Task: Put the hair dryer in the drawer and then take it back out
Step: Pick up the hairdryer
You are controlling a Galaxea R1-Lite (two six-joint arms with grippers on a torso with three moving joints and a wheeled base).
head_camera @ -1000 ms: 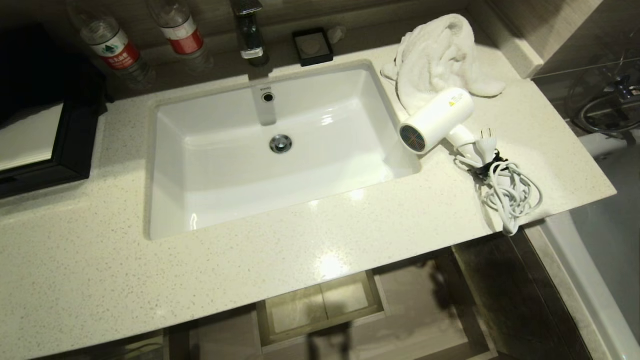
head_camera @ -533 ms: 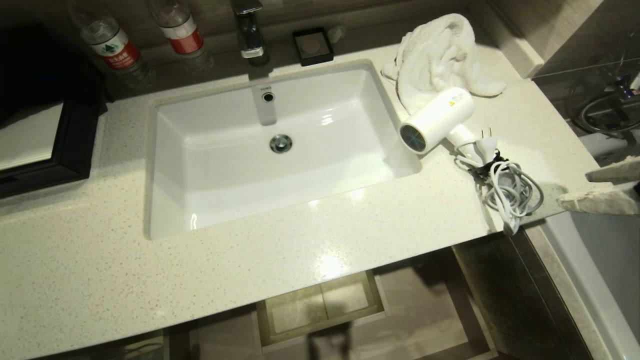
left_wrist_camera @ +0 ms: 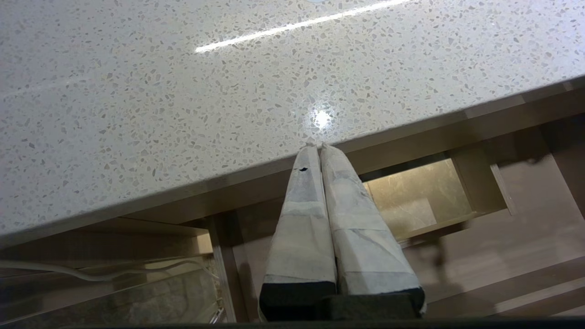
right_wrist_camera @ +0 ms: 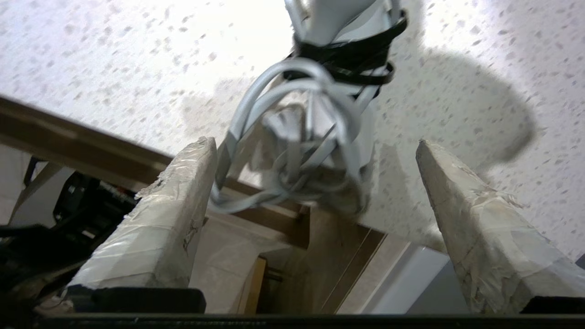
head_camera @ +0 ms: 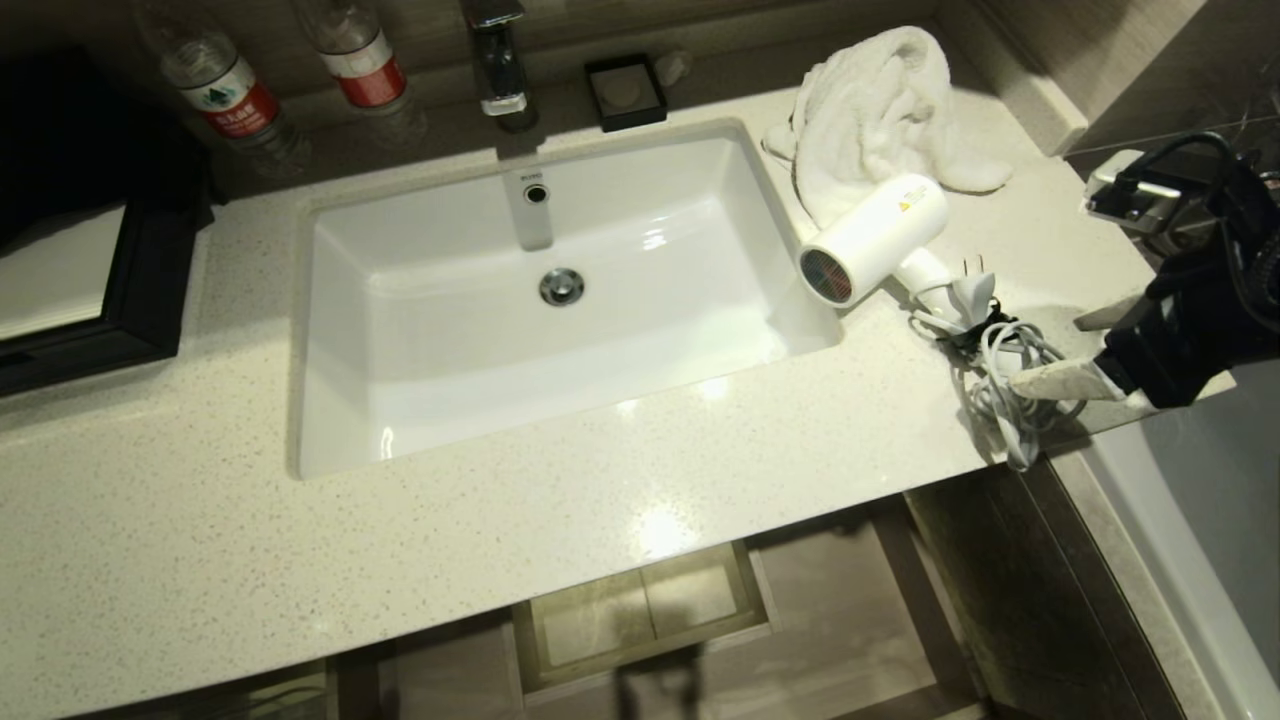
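I expect the coiled cord (head_camera: pixel 1020 382) to stay bundled and come along when I lift the hair dryer, because a black tie (head_camera: pixel 992 324) holds the cord to the hair dryer's handle.
The white hair dryer (head_camera: pixel 875 238) lies on the counter to the right of the sink, nozzle toward the basin. Its coiled cord (head_camera: pixel 1000 395) (right_wrist_camera: pixel 292 91) sits near the counter's front right corner. My right gripper (head_camera: pixel 1050 352) (right_wrist_camera: pixel 311 142) reaches in from the right, open, with its taped fingers either side of the coil and gripping nothing. The drawer (head_camera: pixel 850 620) (left_wrist_camera: pixel 525 237) stands pulled out below the counter edge, its boxed cutout (head_camera: pixel 640 605) showing. Down by the counter's front edge, my left gripper (left_wrist_camera: pixel 315 146) hangs shut and empty, out of the head view.
A white sink (head_camera: pixel 330 300) fills the counter's middle, with a faucet (head_camera: pixel 497 65) behind it. A crumpled white towel (head_camera: pixel 880 100) lies just behind the dryer. Two water bottles (head_camera: pixel 225 95) and a black dish (head_camera: pixel 625 92) stand at the back. A bathtub rim (head_camera: pixel 1180 580) runs along the right.
My right gripper came into the head view from the right, opened wide and moved over the cord coil. The hair dryer and the left arm have stayed put.
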